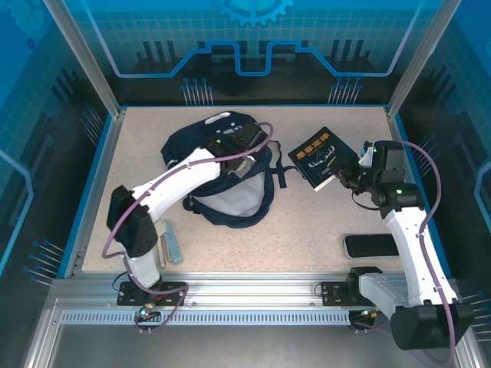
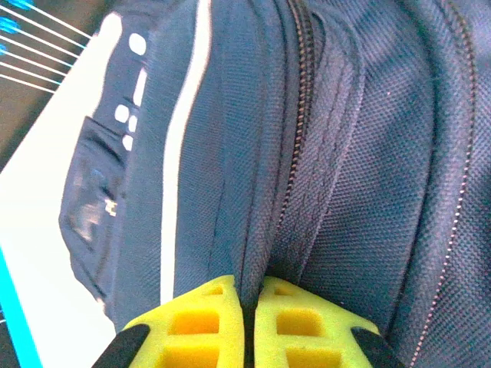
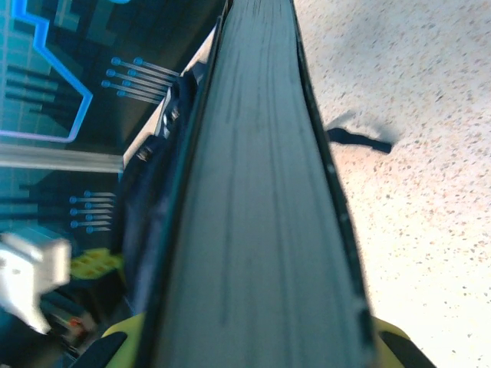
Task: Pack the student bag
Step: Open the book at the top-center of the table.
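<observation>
My right gripper keeps carrying the navy book until it sits inside the bag, as my left gripper holds the bag's fold (image 2: 257, 195) clear of its pale lining (image 1: 239, 198).
The student bag (image 1: 184, 146), dark navy with white stripes, lies at the back middle of the table, its pale lining (image 1: 230, 201) showing through the open mouth. My left gripper (image 1: 244, 149) is shut on a fold of the bag's fabric beside the zipper (image 2: 303, 153); the yellow fingers (image 2: 203, 326) pinch it tight. A small navy book with yellow lettering (image 1: 321, 157) is held to the right of the bag. My right gripper (image 1: 343, 175) is shut on its near edge, and the page edge (image 3: 261, 215) runs up between the jaws.
A flat black object (image 1: 370, 245) lies near the right arm's base. A slim grey-blue item (image 1: 175, 244) and a tan stick (image 1: 163, 247) lie by the left arm's base. A dark bag strap (image 1: 280, 175) trails towards the book. Frame posts and walls surround the table.
</observation>
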Controlling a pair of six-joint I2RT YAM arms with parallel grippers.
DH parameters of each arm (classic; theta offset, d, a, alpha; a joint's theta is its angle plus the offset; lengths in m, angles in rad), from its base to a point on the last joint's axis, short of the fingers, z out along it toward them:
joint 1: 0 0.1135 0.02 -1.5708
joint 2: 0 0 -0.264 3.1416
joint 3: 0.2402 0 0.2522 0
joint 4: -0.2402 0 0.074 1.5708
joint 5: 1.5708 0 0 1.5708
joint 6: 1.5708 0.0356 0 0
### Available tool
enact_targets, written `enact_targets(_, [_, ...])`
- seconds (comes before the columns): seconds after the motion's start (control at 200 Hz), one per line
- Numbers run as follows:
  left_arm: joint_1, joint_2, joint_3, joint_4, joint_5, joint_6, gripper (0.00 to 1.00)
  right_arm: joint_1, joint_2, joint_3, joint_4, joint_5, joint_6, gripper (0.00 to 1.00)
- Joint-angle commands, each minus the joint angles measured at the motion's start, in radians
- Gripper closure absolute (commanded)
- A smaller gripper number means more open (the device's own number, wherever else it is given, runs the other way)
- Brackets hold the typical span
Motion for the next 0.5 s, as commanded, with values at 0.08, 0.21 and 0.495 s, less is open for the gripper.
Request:
enact_targets(0.08, [-0.002,-0.076,0.015,0.231,-0.107,-0.035,1.0,-0.004,-0.014,-0.037,0.104,-0.237,-0.071,0.9])
enact_targets(0.21, [-0.002,-0.056,0.045,0.257,-0.132,-0.072,1.0,0.037,-0.002,-0.098,0.177,-0.301,-0.047,0.9])
enact_targets(0.495, [-0.003,-0.043,0.094,0.242,-0.098,-0.142,1.0,0.217,0.081,-0.163,0.362,-0.253,0.065,0.9])
